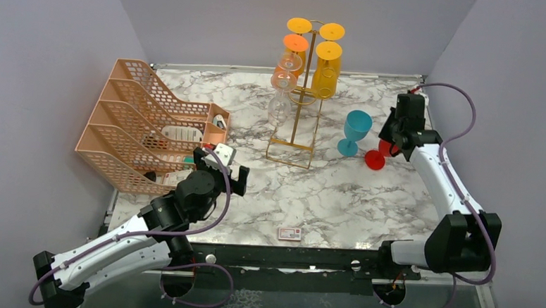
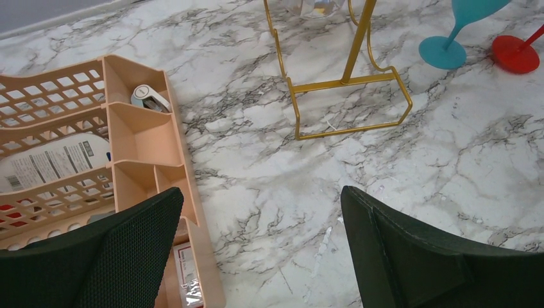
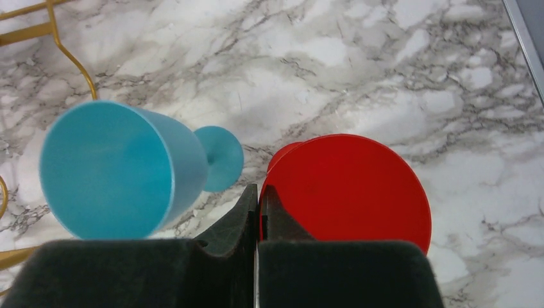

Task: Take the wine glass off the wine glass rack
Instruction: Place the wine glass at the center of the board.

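Observation:
The red wine glass's foot [image 1: 374,160] points down over clear marble [image 1: 362,153] next to the teal glass, so the robot's right gripper should go on lowering it until the red wine glass's foot sits flat.
The gold wire wine glass rack [image 1: 296,127] stands at the back middle; its base frame also shows in the left wrist view [image 2: 346,83]. Orange, yellow [image 1: 327,68] and clear glasses hang upside down on it. A teal wine glass [image 1: 355,130] stands upright on the marble right of the rack. My right gripper [image 1: 392,147] is shut on the rim of a red wine glass [image 3: 359,186], which is tilted with its foot [image 1: 374,159] on the table beside the teal glass [image 3: 109,173]. My left gripper [image 2: 263,199] is open and empty over the marble, beside the peach tray.
A peach mesh tray organiser [image 1: 145,119] with small items fills the left side, and its corner [image 2: 147,141] is just left of my left fingers. A small card [image 1: 289,233] lies near the front edge. Grey walls close in the table.

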`<state>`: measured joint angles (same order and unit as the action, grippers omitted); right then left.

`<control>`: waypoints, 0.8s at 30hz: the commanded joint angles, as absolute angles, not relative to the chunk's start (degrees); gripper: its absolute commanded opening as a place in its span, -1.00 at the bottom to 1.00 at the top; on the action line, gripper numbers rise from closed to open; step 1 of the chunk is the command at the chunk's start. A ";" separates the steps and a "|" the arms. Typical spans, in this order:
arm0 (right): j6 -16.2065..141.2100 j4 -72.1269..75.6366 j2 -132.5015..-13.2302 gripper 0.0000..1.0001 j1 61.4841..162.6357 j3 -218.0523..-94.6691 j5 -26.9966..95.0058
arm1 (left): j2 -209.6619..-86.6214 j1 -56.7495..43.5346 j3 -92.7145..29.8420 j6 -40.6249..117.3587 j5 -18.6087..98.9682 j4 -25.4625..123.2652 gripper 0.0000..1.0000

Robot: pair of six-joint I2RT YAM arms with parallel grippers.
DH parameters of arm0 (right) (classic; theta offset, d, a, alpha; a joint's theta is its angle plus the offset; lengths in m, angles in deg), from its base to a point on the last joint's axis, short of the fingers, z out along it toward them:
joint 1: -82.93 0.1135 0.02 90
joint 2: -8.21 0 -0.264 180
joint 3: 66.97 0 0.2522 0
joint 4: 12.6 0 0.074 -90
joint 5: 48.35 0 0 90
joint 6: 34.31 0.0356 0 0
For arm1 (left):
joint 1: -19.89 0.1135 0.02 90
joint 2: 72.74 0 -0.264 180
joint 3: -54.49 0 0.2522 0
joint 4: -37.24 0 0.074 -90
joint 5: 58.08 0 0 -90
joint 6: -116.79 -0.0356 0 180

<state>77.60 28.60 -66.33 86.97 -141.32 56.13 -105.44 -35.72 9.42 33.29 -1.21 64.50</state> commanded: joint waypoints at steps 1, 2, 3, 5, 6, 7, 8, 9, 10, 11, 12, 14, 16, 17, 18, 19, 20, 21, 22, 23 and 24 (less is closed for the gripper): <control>73.35 26.57 -70.75 -0.98 86.71 -146.85 52.81 | -104.11 -35.73 10.02 32.65 -3.24 64.75 0.98; 73.13 26.93 -71.74 -0.98 86.71 -147.61 52.41 | -104.11 -35.69 10.04 32.64 -3.17 64.78 0.98; 72.92 27.32 -72.54 -0.98 86.71 -148.18 51.98 | -104.19 -35.67 9.99 32.67 -3.09 64.77 0.98; 71.90 27.35 -73.98 -0.98 86.71 -148.72 50.86 | -104.67 -35.71 9.87 32.83 -2.75 64.80 0.98; 71.86 27.80 -74.50 -0.98 86.71 -149.07 50.85 | -104.96 -35.63 9.77 32.99 -2.57 64.87 0.98; 71.75 28.12 -75.05 -0.98 86.71 -149.30 50.51 | -105.27 -35.64 9.64 33.14 -2.42 64.90 0.98; 71.31 28.16 -75.55 -0.98 86.71 -149.36 49.64 | -105.66 -35.65 9.55 33.28 -2.29 64.89 0.98; 70.97 28.23 -75.86 -0.97 86.71 -149.55 48.78 | -106.01 -35.65 9.48 33.29 -2.20 64.96 0.98; 70.75 28.30 -76.34 -0.95 86.71 -149.73 48.05 | -106.34 -35.67 9.45 33.36 -2.11 64.95 0.98; 70.63 28.53 -76.68 -0.92 86.71 -149.99 47.43 | -106.57 -35.62 9.47 33.37 -2.10 64.91 0.98; 70.67 28.87 -77.04 -0.89 86.71 -150.27 47.07 | -106.77 -35.65 9.42 33.40 -2.07 64.89 0.98; 70.56 29.36 -77.79 -0.82 86.71 -150.94 46.35 | -106.83 -35.65 9.41 33.48 -1.82 64.98 0.98; 70.50 29.37 -78.45 -0.79 86.71 -151.32 45.59 | -106.59 -35.66 9.44 33.60 -1.59 65.04 0.98; 70.45 29.42 -78.79 -0.79 86.71 -151.56 45.52 | -106.51 -35.62 9.47 33.56 -1.57 65.01 0.98; 70.45 29.45 -79.05 -0.78 86.71 -151.79 45.63 | -106.41 -35.66 9.51 33.56 -1.57 64.99 0.98; 70.31 29.54 -79.23 -0.78 86.71 -151.97 45.68 | -106.33 -35.62 9.49 33.55 -1.64 65.04 0.98; 70.23 29.62 -79.44 -0.78 86.71 -152.26 45.75 | -106.19 -35.58 9.48 33.60 -1.78 65.06 0.98; 70.08 29.72 -79.58 -0.78 86.71 -152.49 45.73 | -106.17 -35.64 9.46 33.65 -1.89 64.99 0.98; 69.98 29.89 -79.65 -0.78 86.71 -152.79 45.77 | -106.06 -35.59 9.54 33.64 -1.99 65.02 0.98; 69.86 29.99 -79.67 -0.78 86.71 -152.97 45.85 | -106.08 -35.60 9.54 33.68 -2.05 65.06 0.98; 69.80 30.04 -79.53 -0.77 86.71 -153.07 46.19 | -106.02 -35.58 9.64 33.66 -2.01 65.03 0.98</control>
